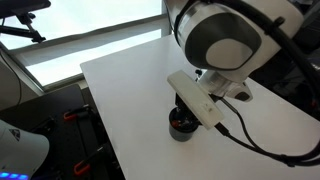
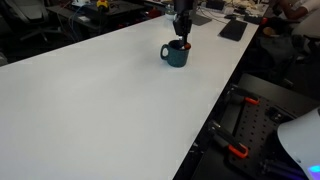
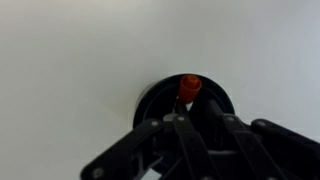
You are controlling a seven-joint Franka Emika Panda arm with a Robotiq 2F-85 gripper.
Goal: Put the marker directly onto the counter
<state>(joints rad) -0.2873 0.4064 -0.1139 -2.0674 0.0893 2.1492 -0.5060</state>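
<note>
Next, my gripper opens, reaches deeper into the cup and closes lower on the marker's pale body (image 3: 188,106), because its fingers are too shallow, close to the marker's orange end (image 3: 190,86).
The orange-red marker (image 3: 190,88) stands in the round dark teal cup (image 3: 150,100), its tip above the rim. My gripper (image 3: 195,112) reaches down into the cup's mouth, and its fingers sit close together on the marker's pale body. In an exterior view the gripper (image 2: 181,32) hangs straight over the cup (image 2: 176,54), with a spot of red (image 2: 185,45) at the rim. In the other exterior view my gripper covers only part of the cup (image 1: 182,126) but hides most of the marker. The cup stands on the white counter (image 1: 130,90).
The counter (image 2: 100,100) stretches wide and bare around the cup. Its edge runs some way from the cup (image 2: 225,70), with black equipment and red clamps (image 2: 238,152) below. A dark flat item (image 2: 232,30) lies at the far end.
</note>
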